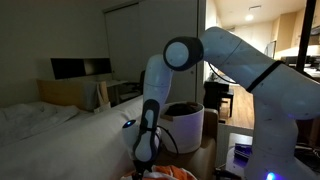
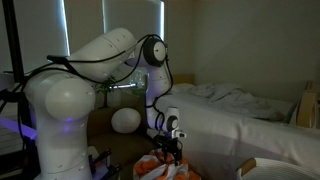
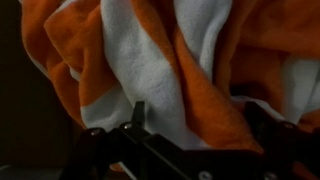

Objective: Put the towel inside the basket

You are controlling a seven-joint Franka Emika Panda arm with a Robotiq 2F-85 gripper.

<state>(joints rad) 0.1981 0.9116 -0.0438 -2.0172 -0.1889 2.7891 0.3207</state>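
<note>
My gripper keeps going down until both fingers sink into the towel, and then close, because a bunched fold of the towel rises between its wide-open fingers.
The towel, with orange-red and white stripes, fills the wrist view in bunched folds. It also lies low at the frame's bottom edge in both exterior views. My gripper points down onto the towel, its two fingers spread wide with cloth bulging between them. It shows in both exterior views just above the towel. The basket, a round white tub with a dark inside, stands just behind the gripper. Its rim and much of its side show in an exterior view.
A bed with a white sheet runs beside the work spot. A white round object sits behind the arm. The robot's bulky base stands close to the basket. The room is dim.
</note>
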